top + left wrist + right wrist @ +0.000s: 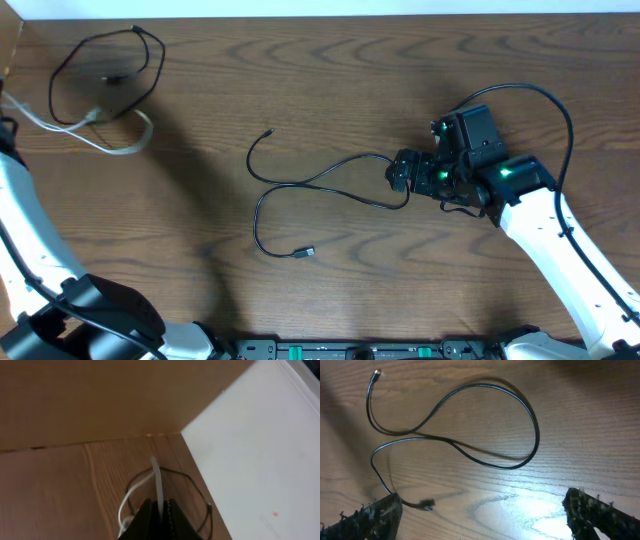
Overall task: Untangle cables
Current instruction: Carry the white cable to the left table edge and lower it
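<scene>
My left gripper should carry on pulling because it holds the white cable [130, 150] alone. It should pull that cable off the looped black cable until it hangs over open wood [68, 187], then let go.
My left gripper [161, 510] is shut on the white cable [156, 472], which rises straight out between its jaws. In the overhead view that white cable [40, 125] runs from the left edge to a small loop in the far left corner. It lies beside a looped black cable [150, 42], whose thin curve also shows in the left wrist view [192, 479]. A second black cable [257, 220] lies spread alone mid-table. My right gripper [398, 175] hovers open at its right bend. In the right wrist view this cable [537, 435] lies ahead of the open right gripper [485, 520], its plug [425, 505] near the left finger.
The table's far left corner [175, 435] sits just ahead of the left gripper, with a brown board [100, 395] behind it and white floor [260, 460] past the edge. The right arm's own thick black wire [560, 110] arcs above its wrist.
</scene>
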`<state>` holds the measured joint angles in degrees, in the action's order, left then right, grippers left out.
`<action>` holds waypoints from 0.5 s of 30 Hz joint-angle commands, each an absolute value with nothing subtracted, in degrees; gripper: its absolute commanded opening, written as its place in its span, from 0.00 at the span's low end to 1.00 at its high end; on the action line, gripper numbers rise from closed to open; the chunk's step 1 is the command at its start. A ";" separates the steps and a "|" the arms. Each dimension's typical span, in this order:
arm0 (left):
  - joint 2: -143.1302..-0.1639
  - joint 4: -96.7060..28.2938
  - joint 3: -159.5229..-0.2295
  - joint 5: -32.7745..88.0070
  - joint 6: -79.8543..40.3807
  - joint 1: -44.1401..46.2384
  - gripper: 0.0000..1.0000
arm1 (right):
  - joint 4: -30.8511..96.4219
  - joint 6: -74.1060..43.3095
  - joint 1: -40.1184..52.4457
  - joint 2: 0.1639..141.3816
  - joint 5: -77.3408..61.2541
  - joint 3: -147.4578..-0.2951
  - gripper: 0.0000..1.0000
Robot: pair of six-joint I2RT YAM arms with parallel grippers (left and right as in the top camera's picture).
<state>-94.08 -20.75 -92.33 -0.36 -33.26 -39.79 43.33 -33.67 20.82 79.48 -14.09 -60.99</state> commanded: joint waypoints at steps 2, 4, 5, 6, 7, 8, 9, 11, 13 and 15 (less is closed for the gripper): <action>-95.70 -21.21 -92.86 -1.10 -33.28 -42.52 0.07 | 42.59 -33.58 21.10 79.50 -13.28 -60.93 0.99; -96.62 -22.37 -92.86 -1.15 -33.06 -43.35 0.08 | 42.17 -33.61 21.10 79.50 -13.17 -60.93 0.99; -97.14 -22.98 -92.86 -1.13 -33.08 -43.77 0.08 | 41.98 -33.61 21.10 79.50 -13.17 -60.93 0.99; -97.65 -23.51 -92.86 -1.15 -33.08 -44.10 0.08 | 41.80 -33.61 21.10 79.50 -13.19 -60.93 0.99; -98.21 -23.79 -92.86 -1.13 -33.10 -44.42 0.08 | 41.76 -33.61 21.10 79.50 -13.19 -60.93 0.99; -98.67 -24.10 -92.86 -1.15 -33.08 -44.60 0.08 | 41.78 -33.61 21.10 79.50 -13.19 -60.93 0.99; -99.22 -24.38 -92.84 -1.13 -33.08 -44.82 0.07 | 41.80 -33.61 21.10 79.50 -13.19 -60.93 0.99; -100.12 -24.58 -92.82 -1.15 -33.06 -44.99 0.07 | 41.87 -33.58 21.10 79.50 -13.17 -60.93 0.99; -100.88 -24.58 -92.82 -1.15 -33.08 -45.08 0.08 | 41.95 -33.61 21.10 79.50 -13.19 -60.93 0.99; -101.86 -24.58 -92.82 -1.15 -33.08 -45.10 0.07 | 42.00 -33.61 21.10 79.50 -13.19 -60.93 0.99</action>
